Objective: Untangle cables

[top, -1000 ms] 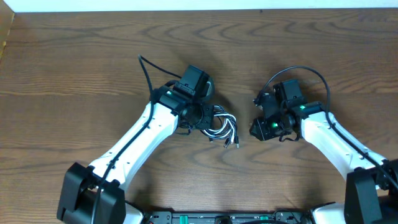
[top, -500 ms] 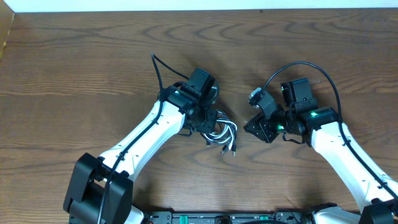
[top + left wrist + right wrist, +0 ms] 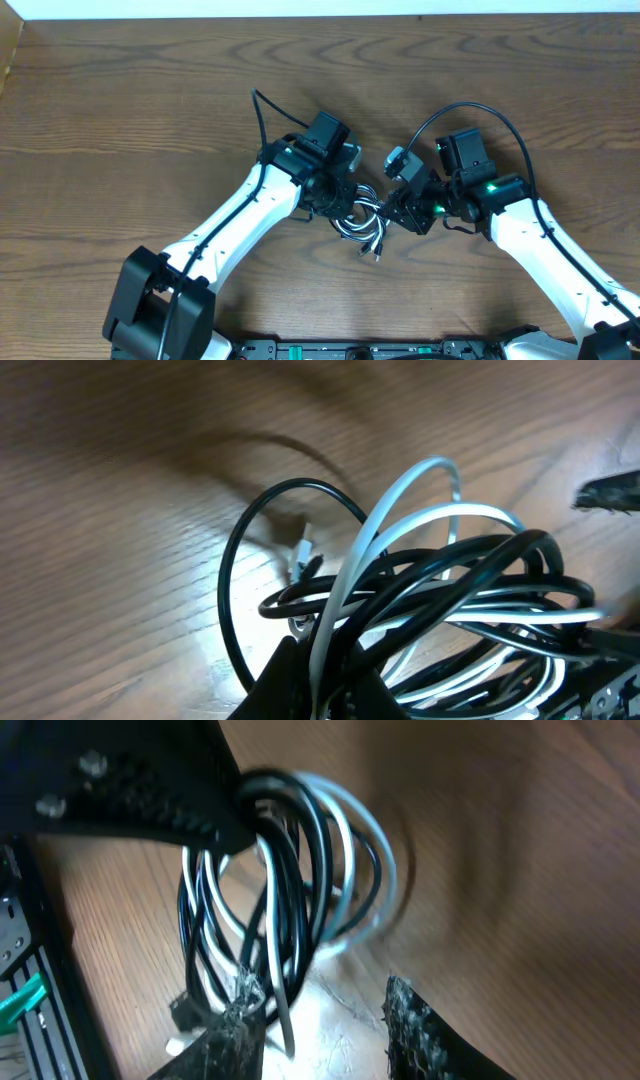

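Observation:
My right gripper is open and the cables' coil hangs toward one of its fingers, so next I move my right gripper over and close it on the lower loops.
The cables, one black and one white, hang as a tangled coil between the two arms at mid-table. My left gripper is shut on the coil. In the left wrist view its fingertips pinch several strands of the cables, and loops fan out above the table. My right gripper stands open just right of the coil. In the right wrist view the cables hang ahead of the right gripper, with a white strand dangling beside its left finger. Small plug ends trail below the coil.
The wooden table runs back to a white wall along its far edge. A thick black arm cable rises behind the left wrist and another arcs over the right wrist. A black rail runs along the table's near edge.
The right gripper has moved left, up to the coil. The left gripper has shifted slightly right, still holding the cables.

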### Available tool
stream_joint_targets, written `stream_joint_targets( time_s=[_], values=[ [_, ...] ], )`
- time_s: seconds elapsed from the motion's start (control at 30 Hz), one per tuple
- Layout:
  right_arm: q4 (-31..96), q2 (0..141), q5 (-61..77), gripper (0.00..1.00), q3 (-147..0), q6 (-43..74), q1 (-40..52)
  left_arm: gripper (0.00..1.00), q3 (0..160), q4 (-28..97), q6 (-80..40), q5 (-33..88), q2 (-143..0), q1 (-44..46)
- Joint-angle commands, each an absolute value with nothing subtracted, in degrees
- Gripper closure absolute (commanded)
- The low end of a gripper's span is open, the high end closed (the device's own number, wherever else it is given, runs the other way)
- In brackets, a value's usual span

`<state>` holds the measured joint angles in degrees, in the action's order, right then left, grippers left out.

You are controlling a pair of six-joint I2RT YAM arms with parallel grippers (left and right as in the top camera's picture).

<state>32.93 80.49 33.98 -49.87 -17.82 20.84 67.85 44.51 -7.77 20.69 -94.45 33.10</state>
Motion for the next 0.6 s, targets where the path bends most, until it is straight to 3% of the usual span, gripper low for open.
stream_joint_targets(
  time_s=[0.0, 0.4, 0.5, 0.57],
  values=[
    [32.5, 80.1, 35.4, 0.67, -50.9, -18.9, 21.5, 0.93, 67.7, 44.2, -7.1, 21.8, -94.7, 34.3],
    [36.1, 80.1, 36.8, 0.92, -50.9, -18.3, 21.5, 0.93, 67.7, 42.3, -7.1, 21.8, -94.7, 34.5],
    [37.6, 80.1, 36.8, 0.93, -50.9, -18.3, 21.5, 0.93, 67.7, 42.1, -7.1, 21.8, -94.7, 34.5],
    [38.4, 80.1, 36.8, 0.87, -50.9, -18.3, 21.5, 0.92, 67.7, 42.0, -7.1, 21.8, -94.7, 34.5]
  ],
)
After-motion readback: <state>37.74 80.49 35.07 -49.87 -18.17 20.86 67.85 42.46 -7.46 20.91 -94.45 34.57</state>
